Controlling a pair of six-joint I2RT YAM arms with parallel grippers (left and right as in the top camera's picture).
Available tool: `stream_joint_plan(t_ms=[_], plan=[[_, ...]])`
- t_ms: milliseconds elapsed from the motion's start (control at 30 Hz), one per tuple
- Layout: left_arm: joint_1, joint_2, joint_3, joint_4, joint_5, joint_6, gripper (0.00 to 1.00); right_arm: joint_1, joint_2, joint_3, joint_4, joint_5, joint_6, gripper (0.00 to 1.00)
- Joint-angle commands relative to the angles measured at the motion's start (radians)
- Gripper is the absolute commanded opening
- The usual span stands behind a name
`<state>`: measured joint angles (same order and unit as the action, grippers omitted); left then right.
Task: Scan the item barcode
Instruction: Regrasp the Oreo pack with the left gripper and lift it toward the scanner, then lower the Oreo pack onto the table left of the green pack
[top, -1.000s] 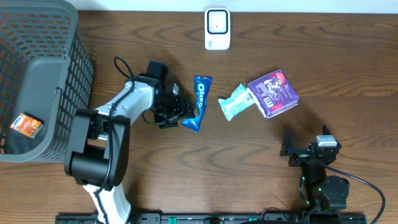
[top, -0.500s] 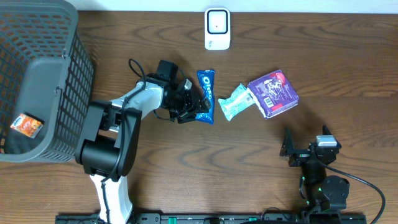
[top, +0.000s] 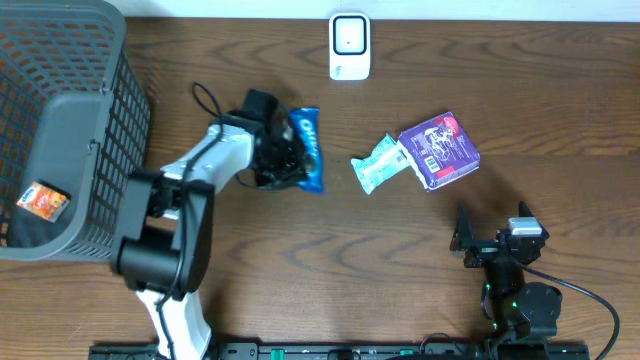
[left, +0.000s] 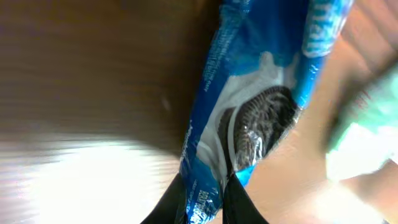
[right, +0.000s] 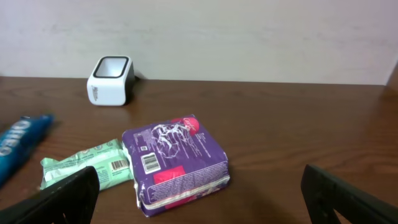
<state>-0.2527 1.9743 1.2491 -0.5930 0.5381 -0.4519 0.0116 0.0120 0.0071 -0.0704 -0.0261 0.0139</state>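
Note:
I should flip the packet (top: 309, 150) with my left gripper and set it down back side up before scanning, because the blue Oreo packet's cookie side (left: 260, 118) faces up.
A blue Oreo packet (top: 308, 150) is held above the table left of centre, with my left gripper (top: 287, 162) shut on its lower end. The left wrist view shows the packet (left: 249, 112) running up from between the two black fingertips (left: 171, 202), which pinch its end; my left gripper (left: 205, 208) sits at the bottom edge of that view. The white barcode scanner (top: 349, 45) stands at the back centre, also in the right wrist view (right: 110, 81). My right gripper (top: 482, 245) rests open near the front right, nothing between its fingers (right: 59, 199).
A purple pack (top: 440, 150) and a green packet (top: 378, 165) lie right of centre, just ahead of the right gripper. A dark mesh basket (top: 60, 130) fills the left side, with an orange packet (top: 43, 201) inside it.
My left gripper has shut on the Oreo packet and drawn it left and back, away from the green packet. The right arm has not moved.

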Motion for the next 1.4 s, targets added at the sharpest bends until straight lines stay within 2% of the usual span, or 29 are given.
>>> stream_joint_plan(t_ms=[0, 100, 200, 433, 567, 633, 933, 1000, 1067, 1100, 1133, 1367], plan=[[0.027, -0.15, 0.055, -0.047, -0.422, 0.12, 0.08, 0.009, -0.005, -0.002, -0.005, 0.002, -0.008, 0.99], [0.013, -0.232, 0.057, -0.048, -0.534, 0.228, 0.07, 0.009, -0.005, -0.002, -0.005, 0.002, -0.008, 0.99], [-0.018, -0.256, 0.057, -0.072, -0.691, 0.265, 0.07, 0.009, -0.005, -0.002, -0.005, 0.002, -0.008, 0.99], [-0.127, -0.2, 0.026, -0.095, -1.11, 0.263, 0.07, 0.009, -0.005, -0.002, -0.005, 0.002, -0.008, 0.99], [-0.2, -0.103, 0.024, -0.095, -1.339, 0.198, 0.07, 0.009, -0.005, -0.002, -0.005, 0.002, -0.008, 0.99], [-0.23, -0.058, 0.024, -0.095, -1.39, 0.176, 0.07, 0.009, -0.005, -0.002, -0.005, 0.002, -0.008, 0.99], [-0.42, 0.032, 0.025, -0.121, -1.374, 0.052, 0.08, 0.009, -0.005, -0.002, -0.005, 0.002, -0.008, 0.99], [-0.472, 0.026, 0.025, -0.125, -1.323, 0.053, 0.16, 0.009, -0.005, -0.002, -0.005, 0.002, -0.008, 0.99], [-0.512, 0.023, 0.025, -0.126, -1.271, 0.053, 0.17, 0.009, -0.005, -0.002, -0.005, 0.002, -0.008, 0.99], [-0.529, 0.021, 0.025, -0.129, -1.244, 0.053, 0.23, 0.009, -0.005, -0.002, -0.005, 0.002, -0.008, 0.99], [-0.542, 0.018, 0.027, -0.133, -1.211, 0.053, 0.23, 0.009, -0.005, -0.002, -0.005, 0.002, -0.008, 0.99], [-0.492, -0.048, 0.076, -0.208, -1.102, 0.046, 0.23, 0.009, -0.005, -0.002, -0.005, 0.002, -0.008, 0.99]])
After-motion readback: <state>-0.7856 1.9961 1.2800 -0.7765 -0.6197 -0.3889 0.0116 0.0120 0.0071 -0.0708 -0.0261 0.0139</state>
